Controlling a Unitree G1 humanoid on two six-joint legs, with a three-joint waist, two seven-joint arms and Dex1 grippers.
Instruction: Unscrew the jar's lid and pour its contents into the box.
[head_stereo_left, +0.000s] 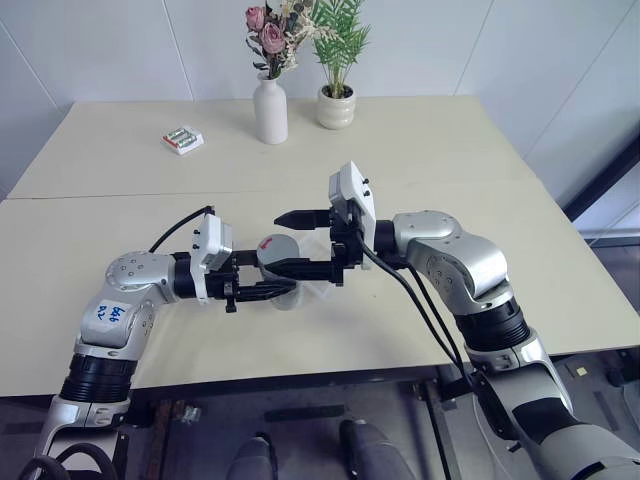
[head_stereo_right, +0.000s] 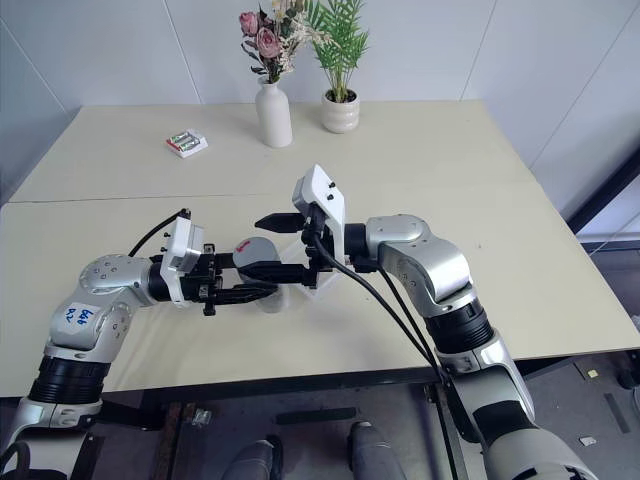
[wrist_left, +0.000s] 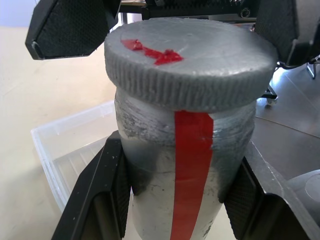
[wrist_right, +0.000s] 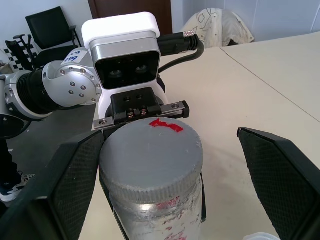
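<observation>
My right gripper will bring the grey lid (head_stereo_left: 278, 247) off whole only after it has turned it, let go and gripped it again, since the lid (wrist_right: 154, 191) is still screwed onto the jar.
The grey-silver jar (head_stereo_left: 283, 292), marked with a red streak (wrist_left: 191, 160), hangs a little above the table in front of me, and my left gripper (head_stereo_left: 272, 278) is shut on its body. Its ribbed grey lid (wrist_left: 190, 55) sits on top and carries a red mark. My right gripper (wrist_right: 175, 170) is open, one finger (wrist_right: 75, 185) close beside the lid and the other standing well off it. The clear plastic box (wrist_left: 60, 150) rests on the table just to the right of and below the jar. The contents are hidden inside the jar.
A white vase with flowers (head_stereo_left: 270, 110) and a small potted plant (head_stereo_left: 337, 105) stand at the back of the table. A small red-green-white packet (head_stereo_left: 183, 139) lies at the back left. The table's front edge (head_stereo_left: 300, 375) runs just below my arms.
</observation>
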